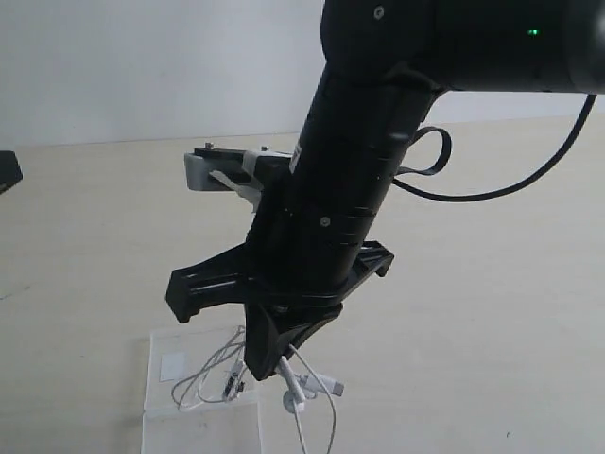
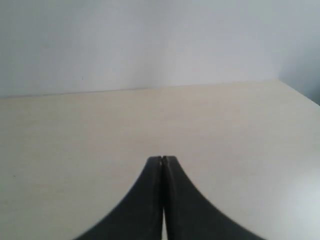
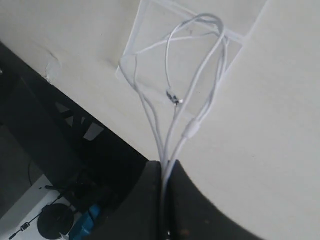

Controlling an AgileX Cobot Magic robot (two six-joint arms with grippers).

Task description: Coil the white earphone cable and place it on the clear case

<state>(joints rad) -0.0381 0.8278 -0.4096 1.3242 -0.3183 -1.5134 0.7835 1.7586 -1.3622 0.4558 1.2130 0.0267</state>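
Next, my right gripper lifts the white cable clear because it lies across the clear case's edge (image 1: 257, 386), and my left gripper should push the case (image 1: 200, 430) under the cable.
The white earphone cable (image 1: 317, 383) hangs in several strands from my right gripper (image 1: 263, 369), which is shut on it low over the table. Its loops trail onto the clear case (image 1: 203, 416), a flat transparent rectangle with a small white sticker. In the right wrist view the cable (image 3: 200, 100) runs from the gripper (image 3: 166, 162) out over the clear case (image 3: 155, 30), with the inline remote (image 3: 192, 127) and the splitter (image 3: 173, 97) showing. My left gripper (image 2: 163, 158) is shut on nothing above bare table; the case and cable do not show in its view.
The right arm's black body (image 1: 350, 170) fills the middle of the exterior view and hides the table behind it. A dark object (image 1: 8, 170) sits at the left edge. The table edge (image 3: 90, 95) drops to dark floor with equipment (image 3: 55, 215).
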